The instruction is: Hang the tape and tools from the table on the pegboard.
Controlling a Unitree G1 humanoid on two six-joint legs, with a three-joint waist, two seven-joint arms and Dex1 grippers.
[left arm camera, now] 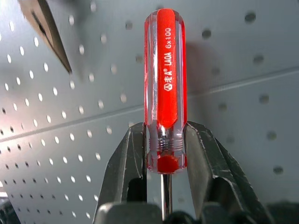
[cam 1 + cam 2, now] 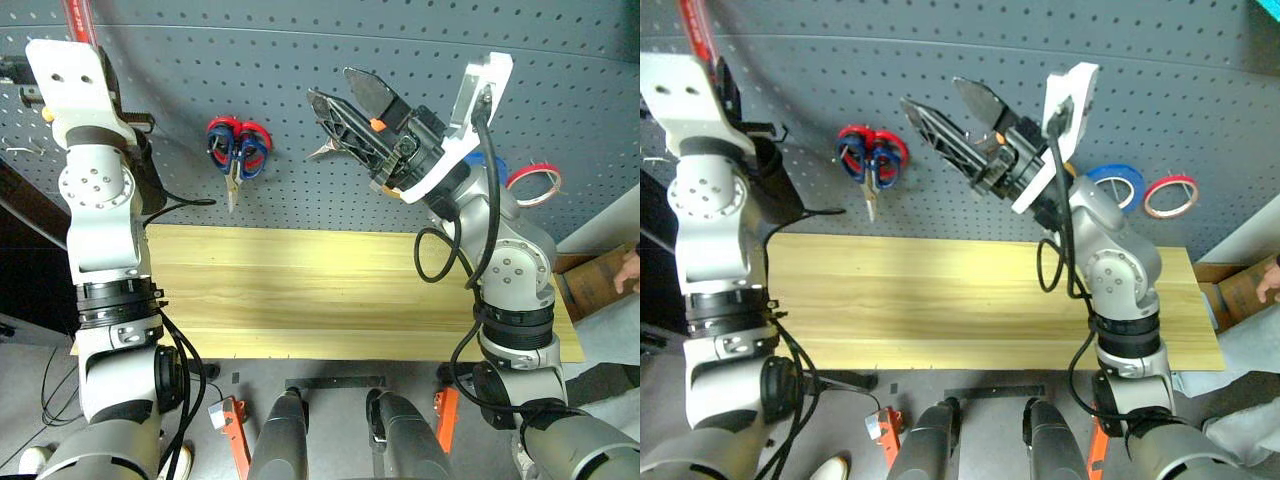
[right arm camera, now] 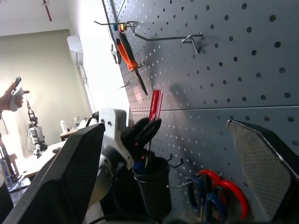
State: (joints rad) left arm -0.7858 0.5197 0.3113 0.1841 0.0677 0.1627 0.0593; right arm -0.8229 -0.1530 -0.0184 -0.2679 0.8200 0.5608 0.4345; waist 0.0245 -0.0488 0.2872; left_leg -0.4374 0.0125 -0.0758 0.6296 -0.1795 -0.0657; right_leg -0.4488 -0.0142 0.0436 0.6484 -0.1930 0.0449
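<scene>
The screwdriver's metal rod [image 3: 147, 161] points down into the black cup's opening [image 3: 156, 166]. I should keep lowering the screwdriver with my left gripper until its handle nears the cup, then let go.
My left gripper [image 1: 164, 128] is raised at the pegboard [image 2: 300, 60] and is shut on the red-handled screwdriver [image 1: 166, 88], gripped near the base of its handle. In the right wrist view the screwdriver [image 3: 154, 109] stands upright and its shaft points down toward a black cup [image 3: 153, 189] on the board. My right gripper [image 2: 345, 100] is open and holds nothing, in front of the board's middle. The red tape [image 2: 535, 183] hangs on the board at the right. The blue-handled scissors [image 2: 250, 160] hang left of centre. The orange-and-black pliers [image 3: 128, 53] hang high up. The table [image 2: 300, 290] is bare.
Red-handled scissors [image 2: 225, 130] share the hook with the blue pair. A blue roll [image 2: 1118, 185] hangs beside the red tape. Bare metal hooks [image 3: 189, 39] stick out of the board. A person's hand [image 2: 630, 268] and a cardboard box [image 2: 590, 285] are past the table's right end.
</scene>
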